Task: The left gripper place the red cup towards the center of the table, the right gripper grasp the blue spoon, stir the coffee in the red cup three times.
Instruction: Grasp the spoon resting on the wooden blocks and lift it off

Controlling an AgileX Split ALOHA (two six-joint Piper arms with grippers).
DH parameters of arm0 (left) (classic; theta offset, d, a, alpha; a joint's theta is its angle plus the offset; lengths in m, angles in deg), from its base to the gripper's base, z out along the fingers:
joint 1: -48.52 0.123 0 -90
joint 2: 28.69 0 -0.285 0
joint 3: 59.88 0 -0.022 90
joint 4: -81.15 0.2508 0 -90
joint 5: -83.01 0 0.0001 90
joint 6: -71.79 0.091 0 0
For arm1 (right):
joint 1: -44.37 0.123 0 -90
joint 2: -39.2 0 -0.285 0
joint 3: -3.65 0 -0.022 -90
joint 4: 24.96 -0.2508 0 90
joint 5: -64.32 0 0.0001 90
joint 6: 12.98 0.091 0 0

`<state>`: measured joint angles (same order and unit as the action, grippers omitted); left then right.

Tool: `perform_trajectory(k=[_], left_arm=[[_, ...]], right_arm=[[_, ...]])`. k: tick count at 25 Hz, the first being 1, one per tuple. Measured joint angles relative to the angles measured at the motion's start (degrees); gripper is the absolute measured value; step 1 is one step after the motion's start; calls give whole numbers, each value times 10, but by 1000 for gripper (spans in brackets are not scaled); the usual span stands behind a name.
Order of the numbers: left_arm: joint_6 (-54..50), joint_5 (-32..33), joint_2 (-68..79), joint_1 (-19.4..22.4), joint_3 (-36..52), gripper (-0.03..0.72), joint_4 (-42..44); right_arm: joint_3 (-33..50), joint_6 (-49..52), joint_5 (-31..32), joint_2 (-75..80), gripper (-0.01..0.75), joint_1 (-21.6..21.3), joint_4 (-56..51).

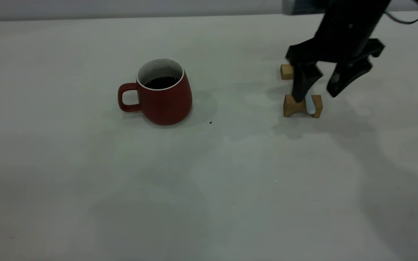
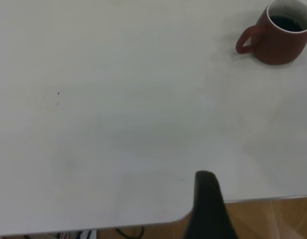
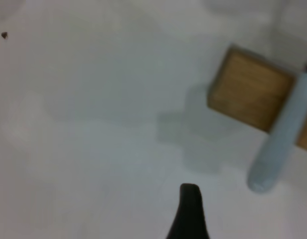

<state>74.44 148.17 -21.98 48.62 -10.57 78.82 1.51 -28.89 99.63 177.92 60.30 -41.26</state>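
Observation:
My right gripper should carry on going down and close around the handle (image 1: 310, 108), as the blue spoon's handle (image 1: 310, 103) is raised on the nearer block between its open fingers.
The red cup (image 1: 165, 98) stands upright left of the table's (image 1: 209, 188) middle, handle to the left, with dark coffee (image 1: 162, 82) inside. The blue spoon (image 1: 310, 105) lies across two tan wooden blocks at the right, its pale handle end (image 3: 280, 144) on the nearer block. My right gripper (image 1: 315, 97) hangs open over that block, one finger on each side of the handle, not touching it. In the left wrist view the cup (image 2: 275, 42) is far off. A single finger (image 2: 207, 199) of my left gripper shows near the table's edge, with nothing against it.
The nearer wooden block (image 1: 290, 107) and the farther one (image 1: 286, 71) carry the spoon. A small dark speck (image 1: 210, 122) lies right of the cup. The table's rounded corner (image 2: 178, 219) and wooden floor (image 2: 273, 219) show below the left gripper.

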Motion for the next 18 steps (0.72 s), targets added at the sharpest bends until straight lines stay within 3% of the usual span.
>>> perform_trajectory(k=[13, 18], left_arm=[[0, 0, 0, 0, 0, 594, 0], [1, 0, 0, 0, 0, 594, 0]], right_arm=[[-41, 13, 6, 55, 669, 2, 14], [-41, 49, 0, 60, 531, 2, 57]])
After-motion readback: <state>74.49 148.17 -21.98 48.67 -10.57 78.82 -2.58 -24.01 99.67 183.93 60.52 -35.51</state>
